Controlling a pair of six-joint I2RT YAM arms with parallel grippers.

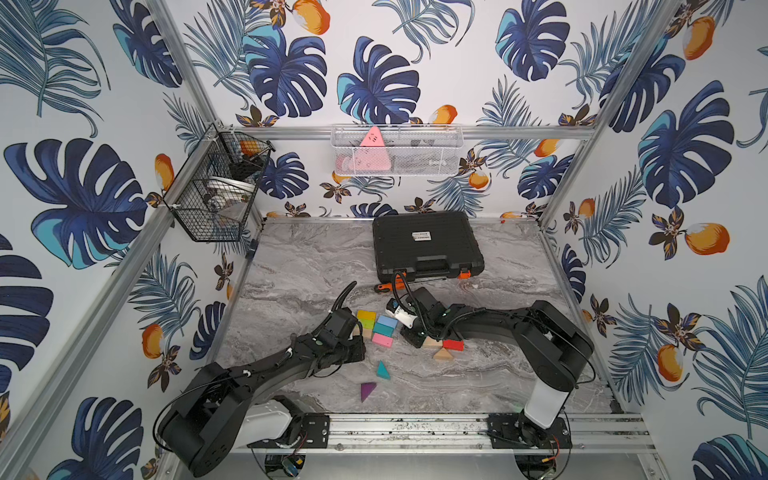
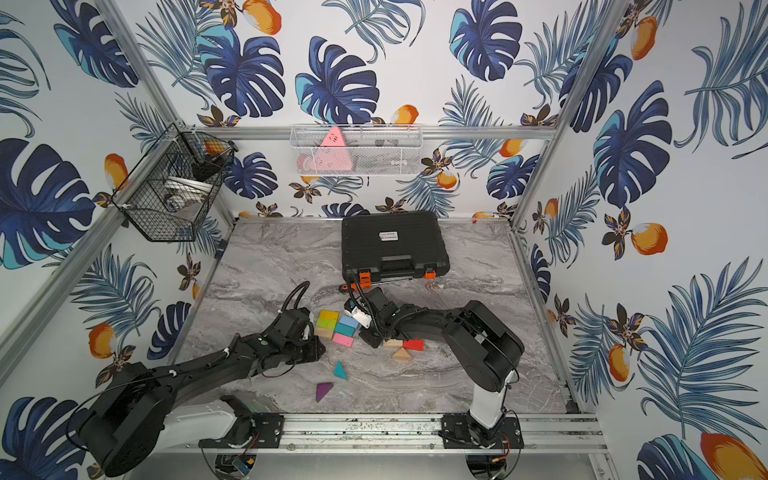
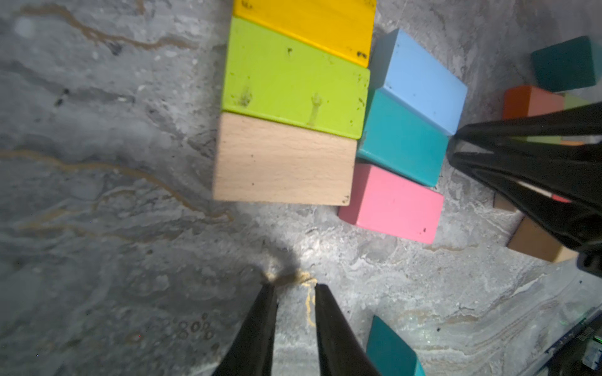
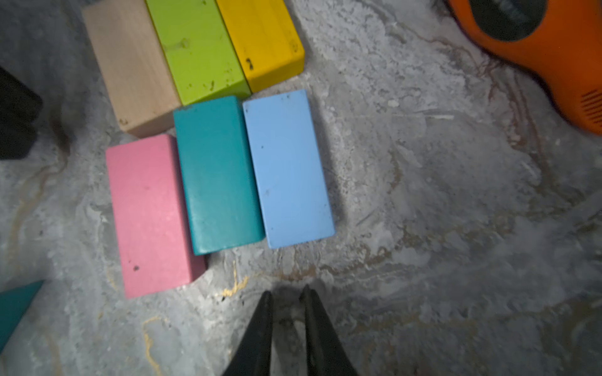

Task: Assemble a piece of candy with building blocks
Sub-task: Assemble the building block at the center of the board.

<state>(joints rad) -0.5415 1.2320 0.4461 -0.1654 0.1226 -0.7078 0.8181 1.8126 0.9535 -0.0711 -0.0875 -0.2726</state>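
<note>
I should push the pink block's loose end [image 4: 160,287] toward the wood block with my right gripper before fetching the triangles, as the pink block sticks out [image 4: 150,216] past the teal block.
Six rectangular building blocks lie flat together in two rows: yellow [image 1: 365,314], green [image 3: 293,78] and plain wood [image 3: 283,159], then blue [image 4: 288,169], teal [image 4: 218,175] and pink [image 4: 150,215]. My left gripper [image 3: 293,285] is part open and empty, low over the table just in front of the wood block. On the other side of the cluster, my right gripper [image 4: 286,293] is also part open and empty, close to the blue block's end. Loose blocks lie nearby: red [image 1: 453,344], a wood triangle [image 1: 442,354], a teal triangle [image 1: 382,370] and a purple triangle [image 1: 368,390].
A black tool case [image 1: 428,245] lies at the back of the marble table [image 1: 299,266], with an orange-handled screwdriver [image 1: 388,286] in front of it. A white wire basket [image 1: 399,149] and a black wire basket [image 1: 216,187] hang on the walls.
</note>
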